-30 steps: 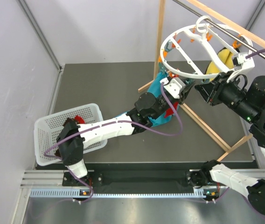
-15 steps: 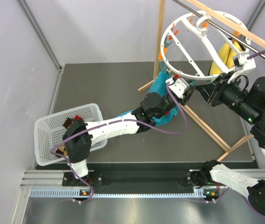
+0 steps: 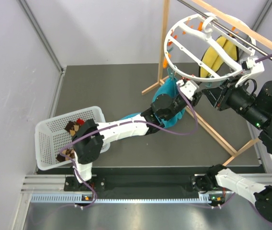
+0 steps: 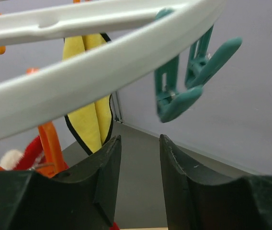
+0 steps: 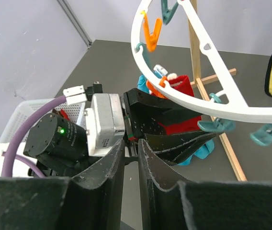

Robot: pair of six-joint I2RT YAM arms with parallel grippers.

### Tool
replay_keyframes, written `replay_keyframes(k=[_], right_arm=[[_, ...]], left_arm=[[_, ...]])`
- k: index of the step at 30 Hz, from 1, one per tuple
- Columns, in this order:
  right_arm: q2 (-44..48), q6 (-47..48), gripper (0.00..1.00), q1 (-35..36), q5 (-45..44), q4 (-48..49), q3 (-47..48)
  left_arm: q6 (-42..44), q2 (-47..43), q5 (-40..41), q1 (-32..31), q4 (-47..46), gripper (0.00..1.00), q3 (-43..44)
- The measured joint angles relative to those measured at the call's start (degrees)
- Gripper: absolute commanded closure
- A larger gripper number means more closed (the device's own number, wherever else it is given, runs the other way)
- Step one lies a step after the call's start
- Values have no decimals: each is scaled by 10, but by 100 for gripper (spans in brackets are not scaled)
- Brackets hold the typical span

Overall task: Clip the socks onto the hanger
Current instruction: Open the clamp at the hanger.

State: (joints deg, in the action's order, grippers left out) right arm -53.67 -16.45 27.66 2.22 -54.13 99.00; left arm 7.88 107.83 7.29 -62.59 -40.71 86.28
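Note:
My left gripper should pinch the teal clip [image 4: 167, 82], which is slanted above my left gripper's fingers, at its lower end [image 4: 178, 105] and turn the clip square before my right gripper takes it.
The white ring hanger [image 3: 208, 48] hangs tilted from the rail at the top right. It also shows in the left wrist view [image 4: 102, 72] and the right wrist view [image 5: 208, 91]. A red sock [image 5: 181, 91] hangs at an orange clip [image 5: 161, 86] on its lower rim; it shows in the left wrist view too [image 4: 30, 152]. My left gripper [image 3: 194, 96] is open and empty just under the rim, beside a teal clip [image 4: 188, 81]. My right gripper [image 3: 211, 96] faces it, jaws almost together with nothing between them. More socks [image 3: 71, 127] lie in the basket.
A white mesh basket [image 3: 47, 129] stands at the near left. A teal cloth [image 3: 167, 91] hangs under the hanger and a yellow cloth [image 3: 212, 55] behind it. A wooden frame [image 3: 164, 43] with floor bars stands across the back right.
The hanger has swung up and tilted more upright, which shows more of the yellow cloth. My left arm has reached further right and up under the rim. The right gripper has barely moved.

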Motion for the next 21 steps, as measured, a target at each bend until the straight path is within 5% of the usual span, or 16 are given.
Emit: replay_keyframes(k=[21], right_arm=[[1, 5, 82, 0, -7, -3, 0]], left_arm=[[8, 24, -70, 4, -9, 46, 21]])
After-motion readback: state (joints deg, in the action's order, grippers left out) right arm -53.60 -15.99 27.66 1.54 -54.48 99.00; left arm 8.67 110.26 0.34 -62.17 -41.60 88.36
